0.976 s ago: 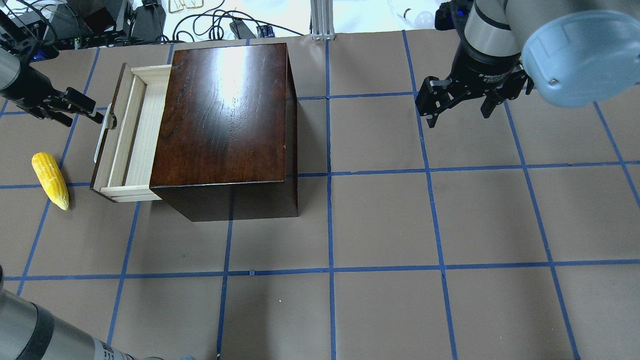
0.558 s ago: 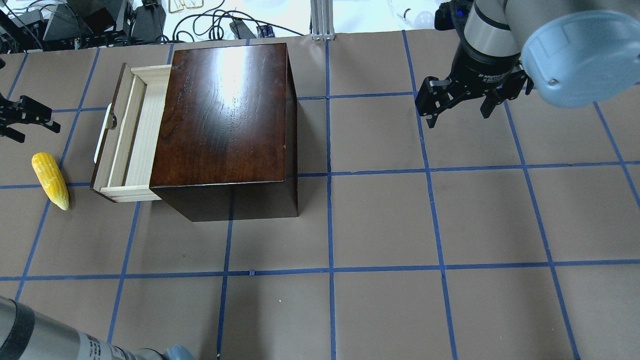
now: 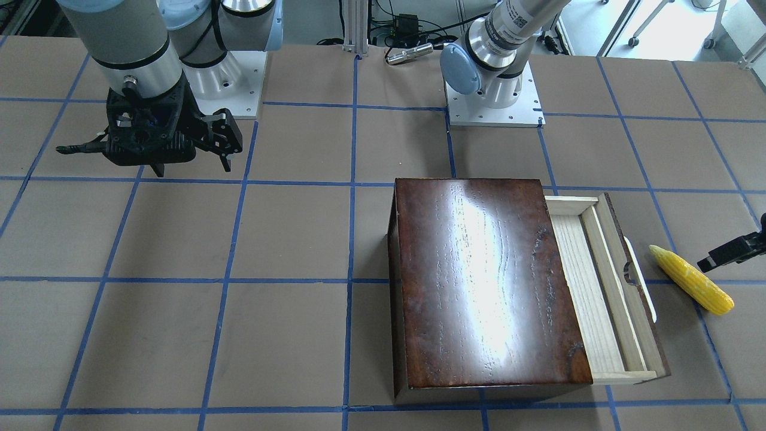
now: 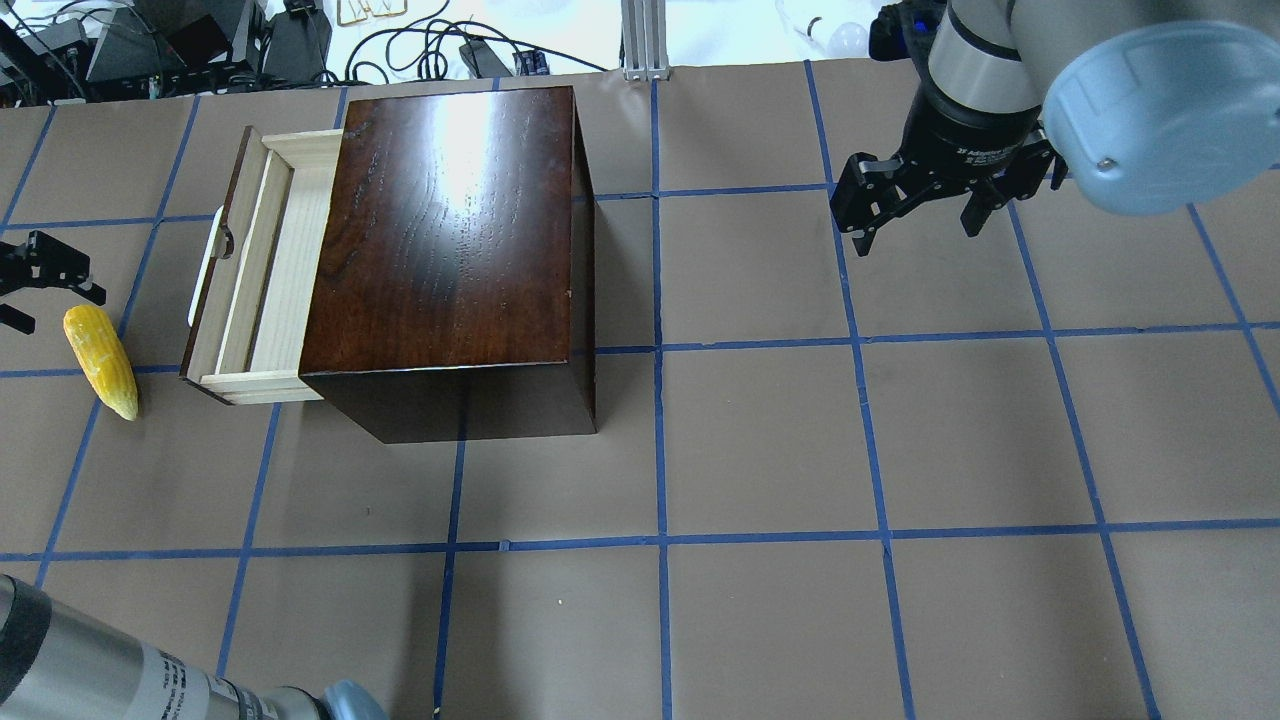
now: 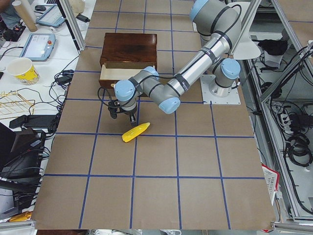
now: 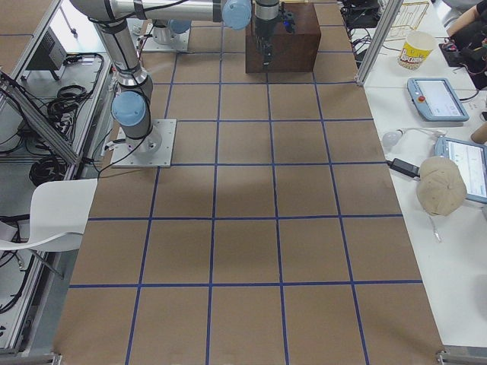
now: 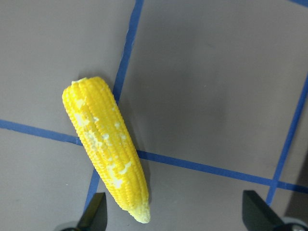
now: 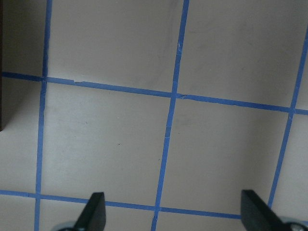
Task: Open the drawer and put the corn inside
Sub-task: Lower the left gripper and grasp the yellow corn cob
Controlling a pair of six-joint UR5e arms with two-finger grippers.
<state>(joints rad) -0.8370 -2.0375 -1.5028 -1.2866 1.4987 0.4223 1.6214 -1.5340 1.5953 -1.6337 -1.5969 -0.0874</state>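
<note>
The corn should fit lying flat when I lower it lengthwise into the drawer, because the drawer's open gap is long but narrow.
The drawer is pulled out of the dark wooden box toward the left, showing its pale-wood inside and white handle. It also shows in the front view. The yellow corn lies on the table left of the drawer, pointed end toward me. It also shows in the front view and the left wrist view. My left gripper is open and empty, hovering at the corn. My right gripper is open and empty at the far right.
The table is brown paper with a blue tape grid. Cables and equipment lie beyond the far edge. My left arm's forearm crosses the near left corner.
My left gripper has left the drawer handle, moved left to the view's edge, then toward me to the corn. The drawer stays open. The right arm has not moved.
</note>
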